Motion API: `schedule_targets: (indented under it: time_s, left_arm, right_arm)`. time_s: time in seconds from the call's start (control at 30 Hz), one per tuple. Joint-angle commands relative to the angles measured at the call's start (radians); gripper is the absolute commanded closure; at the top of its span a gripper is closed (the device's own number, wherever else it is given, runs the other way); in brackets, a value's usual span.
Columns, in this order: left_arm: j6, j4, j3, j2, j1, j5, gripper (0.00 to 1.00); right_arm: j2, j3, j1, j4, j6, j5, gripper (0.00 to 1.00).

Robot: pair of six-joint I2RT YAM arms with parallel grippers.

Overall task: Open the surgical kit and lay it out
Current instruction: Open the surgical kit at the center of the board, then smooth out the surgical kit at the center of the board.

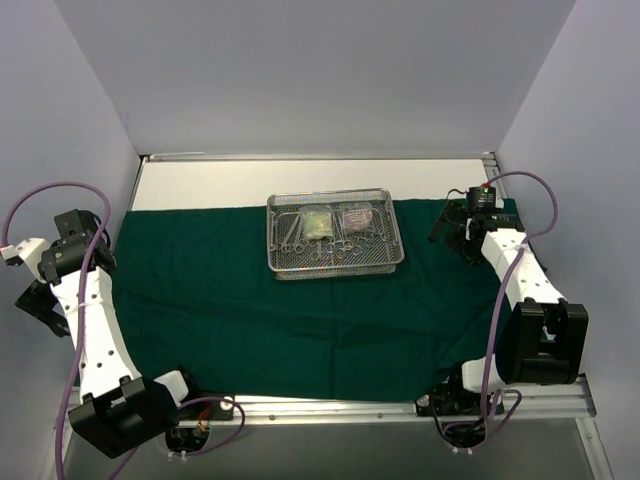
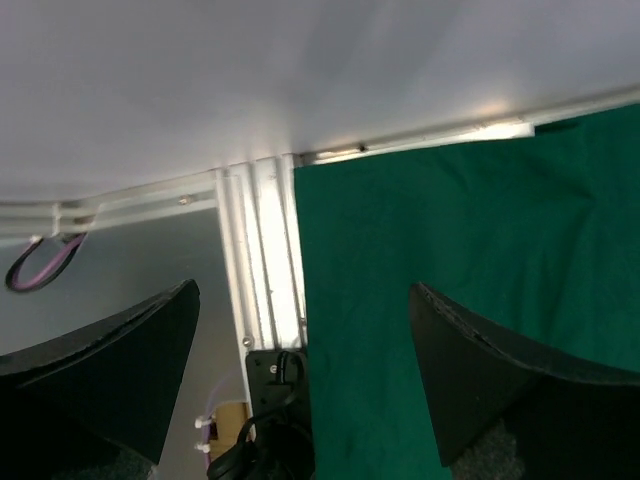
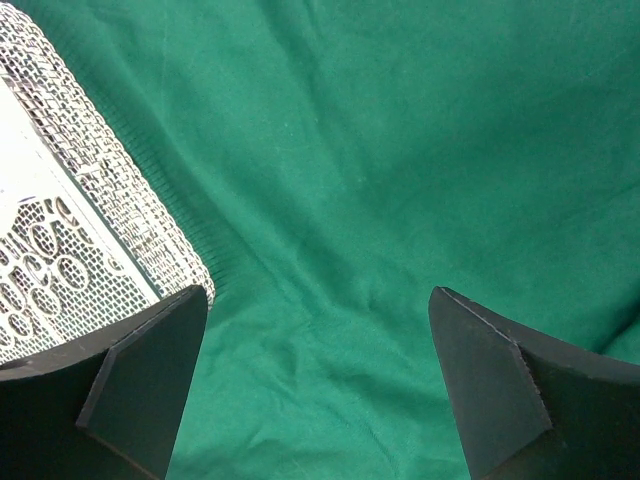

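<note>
The cloth is too close to the near rail (image 1: 330, 401), so my right gripper should pinch it beside the tray (image 1: 425, 262) and push it back together with my left gripper.
The surgical kit lies unwrapped. Its dark green cloth (image 1: 250, 310) is spread flat over the table. The silver wire-mesh tray (image 1: 335, 270) stands on it at the back centre. Steel clamps (image 1: 298, 233) and two clear pouches (image 1: 318, 221) lie inside. My left gripper (image 1: 88, 243) hangs at the far left; in the left wrist view my left gripper (image 2: 302, 300) is open over the cloth's edge (image 2: 450, 250) with nothing between its fingers. My right gripper (image 1: 455, 228) is open above bare cloth (image 3: 380, 150), right of the tray's mesh wall (image 3: 110, 190).
A white strip of bare table (image 1: 300, 183) runs behind the cloth. An aluminium rail (image 1: 330, 405) borders the near edge, with both arm bases on it. The left arm's black mount and cables (image 2: 275, 400) sit beside the cloth edge. Grey walls close in three sides.
</note>
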Motion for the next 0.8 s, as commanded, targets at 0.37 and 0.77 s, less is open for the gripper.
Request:
schedule_targets:
  time_s: [0.37, 0.77]
  left_arm:
    - [0.279, 0.466, -0.008, 0.264, -0.326, 0.686, 0.06]
    - [0.288, 0.565, 0.027, 0.562, -0.521, 0.766, 0.0]
  right_arm:
    - [0.114, 0.066, 0.029, -0.01, -0.071, -0.005, 0.13]
    - [0.235, 0.015, 0.113, 0.056, -0.064, 0.041, 0.21]
